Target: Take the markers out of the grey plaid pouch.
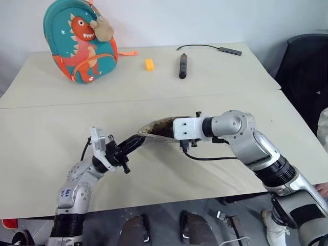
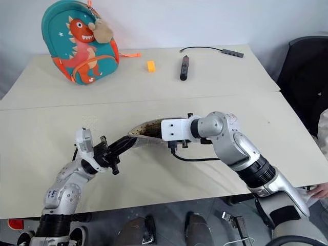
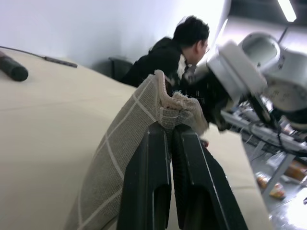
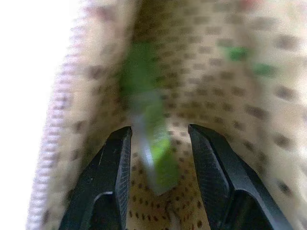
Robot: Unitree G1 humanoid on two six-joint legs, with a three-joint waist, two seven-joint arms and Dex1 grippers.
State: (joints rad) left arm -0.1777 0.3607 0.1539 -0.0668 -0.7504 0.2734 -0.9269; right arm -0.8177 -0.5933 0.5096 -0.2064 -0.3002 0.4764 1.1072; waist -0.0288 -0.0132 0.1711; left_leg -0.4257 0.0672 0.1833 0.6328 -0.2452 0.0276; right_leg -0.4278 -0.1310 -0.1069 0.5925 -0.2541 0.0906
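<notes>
Next, I move back, line up with the marker's body [image 4: 145, 108] and close around it, because the green marker lies slanted [image 4: 152, 143] in front of my right gripper's open fingers.
The grey plaid pouch [image 1: 154, 126] hangs above the table's near half, mouth facing right. My left gripper [image 3: 170, 127] is shut on the pouch's near edge, pinching the fabric and holding it up. From the right, my right gripper [image 4: 158, 132] reaches into the pouch's mouth. It is open inside the spotted beige lining. A bright green marker [image 4: 156, 143] lies between its two fingers, not clamped. Further inside the lining there are blurred green patches. I cannot make out a red-capped marker.
A teal dinosaur backpack [image 1: 82, 41] stands at the table's far left. Behind the pouch lie a small orange block [image 1: 149, 64], a black stick-shaped device [image 1: 182, 66] and a cable with an adapter [image 1: 228, 50]. A dark chair [image 1: 307, 72] stands at the right. A person [image 3: 172, 52] sits beyond the table.
</notes>
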